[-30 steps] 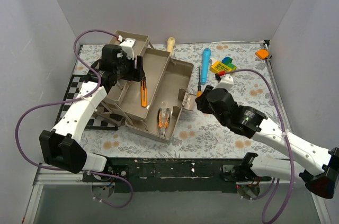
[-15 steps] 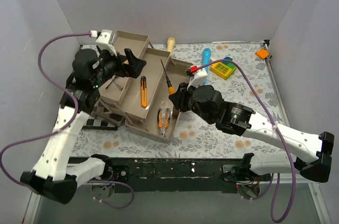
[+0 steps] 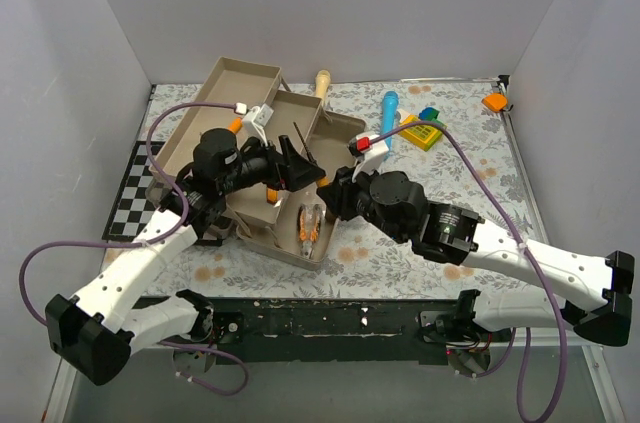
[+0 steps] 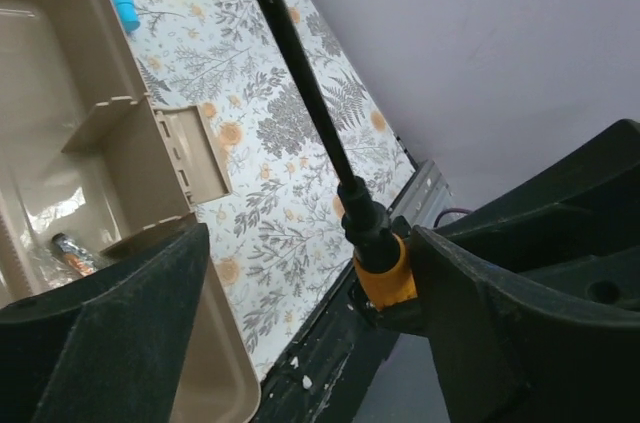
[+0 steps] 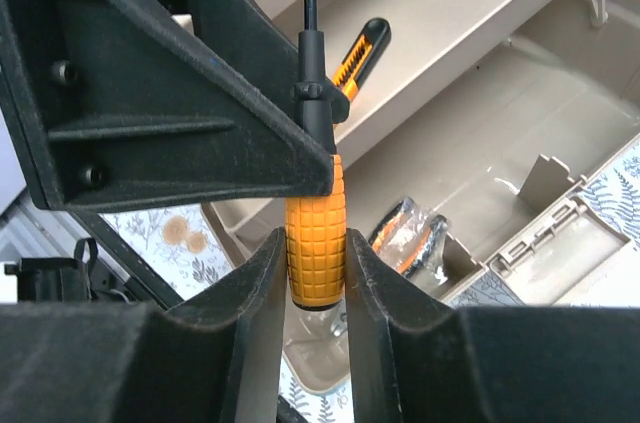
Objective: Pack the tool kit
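Observation:
The robot's right gripper has the screwdriver [image 3: 322, 181] by its orange handle, far from the top tray [image 3: 236, 91], so the left gripper should take the screwdriver and put it down in that tray.
The open tan toolbox [image 3: 247, 77] stands left of centre with its trays folded out. My right gripper [image 3: 335, 191] is shut on the orange handle of a screwdriver [image 5: 315, 243], holding it upright over the box's front part. Its black shaft [image 4: 300, 83] points up and away. My left gripper [image 3: 295, 167] is open around that screwdriver; one of its fingers [image 4: 520, 323] stands close against the handle's top, the other finger [image 4: 100, 343] far off. Bagged pliers [image 5: 405, 236] lie in the box bottom. An orange-and-black tool [image 5: 358, 55] lies in a tray.
A blue cylindrical tool [image 3: 388, 115] and a yellow block [image 3: 422, 132] lie on the floral mat behind the right arm. A cream handle [image 3: 322, 81] lies behind the box. An orange piece [image 3: 494, 101] sits at the far right corner. A checkered board [image 3: 138, 171] lies left.
The right gripper lifted the screwdriver off the mat and carried it left over the toolbox. The left gripper left the orange-and-black tool in the tray, opened and swung right to the screwdriver.

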`<act>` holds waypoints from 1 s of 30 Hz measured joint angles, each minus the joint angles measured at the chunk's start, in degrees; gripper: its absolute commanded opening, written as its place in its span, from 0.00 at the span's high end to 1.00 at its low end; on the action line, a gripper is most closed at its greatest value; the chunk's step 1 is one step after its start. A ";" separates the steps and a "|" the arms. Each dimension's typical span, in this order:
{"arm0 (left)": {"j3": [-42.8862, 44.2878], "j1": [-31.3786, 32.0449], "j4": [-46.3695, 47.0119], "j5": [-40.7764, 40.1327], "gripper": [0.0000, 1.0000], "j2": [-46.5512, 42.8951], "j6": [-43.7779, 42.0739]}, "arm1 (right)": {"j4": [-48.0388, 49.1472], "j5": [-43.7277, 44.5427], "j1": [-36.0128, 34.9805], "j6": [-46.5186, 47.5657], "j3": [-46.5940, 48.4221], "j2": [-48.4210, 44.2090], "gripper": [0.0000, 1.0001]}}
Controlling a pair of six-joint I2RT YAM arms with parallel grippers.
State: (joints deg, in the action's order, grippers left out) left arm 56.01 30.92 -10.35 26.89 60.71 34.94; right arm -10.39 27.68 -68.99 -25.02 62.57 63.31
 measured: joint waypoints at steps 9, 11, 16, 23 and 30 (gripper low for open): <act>-0.04 3.13 2.95 -1.46 0.55 0.20 3.87 | 1.77 -1.11 -0.87 1.79 -3.85 -3.26 0.99; -0.04 4.17 3.58 -1.95 0.75 0.79 4.59 | 2.03 -1.11 -1.01 2.12 -4.31 -3.80 0.99; 0.00 6.93 5.57 -2.86 1.00 1.90 6.27 | 1.03 -0.59 -1.16 2.78 -5.79 -4.09 0.99; 0.85 8.09 4.26 -4.37 1.00 1.97 5.75 | 1.01 1.51 -1.92 1.07 -7.43 -6.36 0.56; 4.37 7.48 -1.05 -9.27 1.00 2.10 -0.13 | -2.73 8.48 -1.42 -0.92 -10.29 -11.39 0.35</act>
State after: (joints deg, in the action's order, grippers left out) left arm 60.38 38.39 -11.40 17.63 62.81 34.81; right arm -13.13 36.16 -70.41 -25.93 52.27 51.92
